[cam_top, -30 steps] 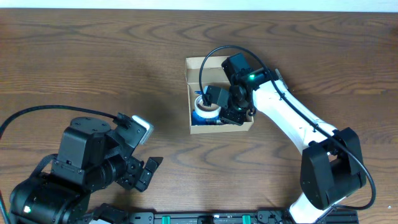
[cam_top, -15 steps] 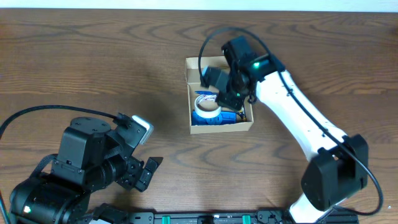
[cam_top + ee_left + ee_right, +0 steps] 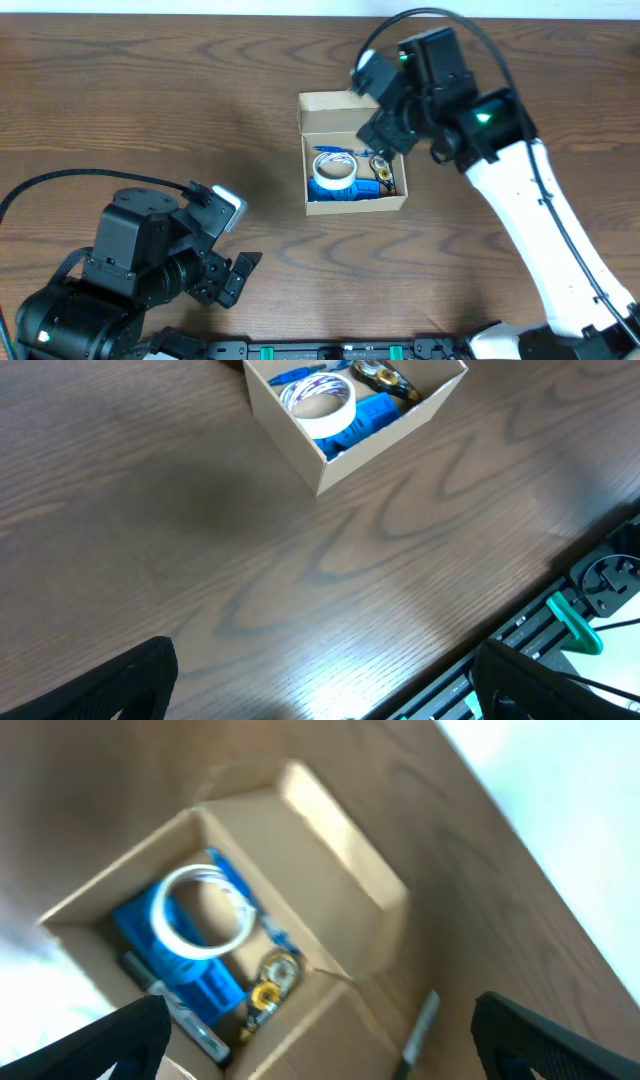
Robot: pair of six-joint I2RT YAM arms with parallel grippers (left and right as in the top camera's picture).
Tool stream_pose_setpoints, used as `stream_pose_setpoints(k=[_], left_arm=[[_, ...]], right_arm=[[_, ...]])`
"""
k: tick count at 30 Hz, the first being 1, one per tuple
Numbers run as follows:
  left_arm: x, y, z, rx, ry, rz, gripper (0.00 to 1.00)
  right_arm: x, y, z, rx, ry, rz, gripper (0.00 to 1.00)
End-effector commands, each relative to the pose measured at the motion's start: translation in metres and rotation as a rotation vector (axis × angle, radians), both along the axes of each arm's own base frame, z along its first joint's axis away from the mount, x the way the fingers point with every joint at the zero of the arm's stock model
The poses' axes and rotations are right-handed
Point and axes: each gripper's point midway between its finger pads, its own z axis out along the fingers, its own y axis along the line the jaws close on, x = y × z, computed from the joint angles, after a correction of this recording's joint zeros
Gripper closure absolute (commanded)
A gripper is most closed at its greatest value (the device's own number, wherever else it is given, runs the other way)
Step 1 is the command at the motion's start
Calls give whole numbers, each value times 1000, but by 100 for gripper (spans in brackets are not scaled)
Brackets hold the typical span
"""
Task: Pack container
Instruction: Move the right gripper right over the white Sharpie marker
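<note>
The grey pen is lying free beside the box (image 3: 416,1034), so my open right gripper should keep going toward it and close across the pen's narrow body (image 3: 425,1016).
The container (image 3: 352,205) is a tan cardboard box, open at the table's middle, its flap (image 3: 340,830) folded back. Inside lie a white tape roll (image 3: 332,168), a blue item (image 3: 350,190), a yellow-and-black item (image 3: 383,173) and a marker (image 3: 175,1010). My right gripper (image 3: 388,128) hovers above the box's far right corner, open, with nothing between its fingers (image 3: 95,1045). My left gripper (image 3: 232,278) rests open and empty near the front left, well away from the box (image 3: 370,445), with the tape roll (image 3: 318,400) in its view.
A thin grey pen-like thing (image 3: 420,1020) lies on the wood beside the box in the right wrist view. The table's front edge and a black rail with green clips (image 3: 575,625) run close to my left gripper.
My right gripper has risen out of the box toward the far side and opened wide, uncovering the contents. The left arm has not moved.
</note>
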Motion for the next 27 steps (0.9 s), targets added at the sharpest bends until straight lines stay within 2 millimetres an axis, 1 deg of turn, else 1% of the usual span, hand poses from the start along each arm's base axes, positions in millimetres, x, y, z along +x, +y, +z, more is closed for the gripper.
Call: stream_pose_setpoints(k=[1,8,11,13,16,19,27], left_arm=[[-1,-1,3,-9,-4,-11,5],[-1,-1,3,-9,-4,-11,5],[-1,-1,3,-9,-4,-11,5],[-1,-1,3,-9,-4,-11,5],[-1,-1,3,-9,-4,-11,5],[-1,-1,3,-9,-4,-11,5],[-1,-1,3,-9,-4,-11,5]], right_arm=[[13,-42,12,23,-29,-257,1],[22,-110,0,80,39,-540,1],[24,-132,-5,83,60,-597,1],[26,-141,-11,91,83,-618,1],[31,-156,-31,107,140,-684,1],[35,-168,-54,105,201,-748,1],[46,-179,-119,53,357,-776,1]])
